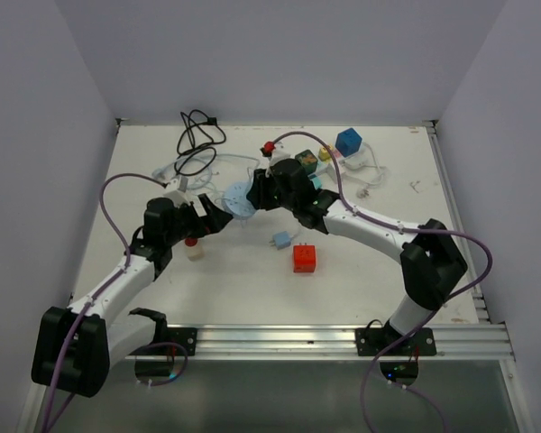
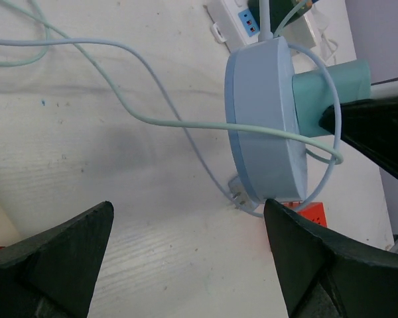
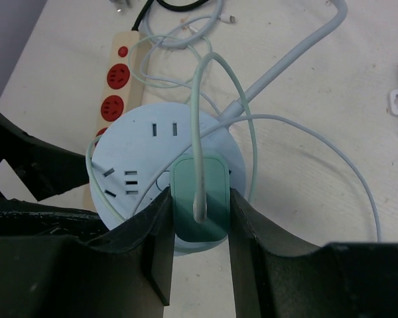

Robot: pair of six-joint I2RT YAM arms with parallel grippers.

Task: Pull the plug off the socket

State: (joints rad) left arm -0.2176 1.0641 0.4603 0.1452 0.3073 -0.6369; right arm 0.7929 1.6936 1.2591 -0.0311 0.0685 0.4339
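The socket is hanging from the plug in my right gripper point(image 2: 328, 95), so my left gripper should grip the socket's rim point(image 2: 268, 173) firmly before my right gripper pulls the plug off.
A round pale-blue socket point(image 3: 136, 165) is held up above the table with a green plug point(image 3: 199, 189) pushed into it. A pale green cable rises from the plug. My right gripper point(image 3: 199, 197) is shut on the plug, one finger pressed against each side. In the left wrist view the socket point(image 2: 262, 119) is seen edge-on, with the plug point(image 2: 331, 89) on its far side. My left gripper point(image 2: 188, 212) stands open on the near side of the socket, with only bare table between its fingers. From above, both grippers meet at the socket point(image 1: 237, 200) in mid-table.
A cream power strip with red outlets point(image 3: 116, 79) lies beside the socket. A red cube point(image 1: 305, 259) and a small blue adapter point(image 1: 280, 240) sit nearby. A blue cube point(image 1: 348, 142) and a coiled black cable point(image 1: 198, 133) lie at the back.
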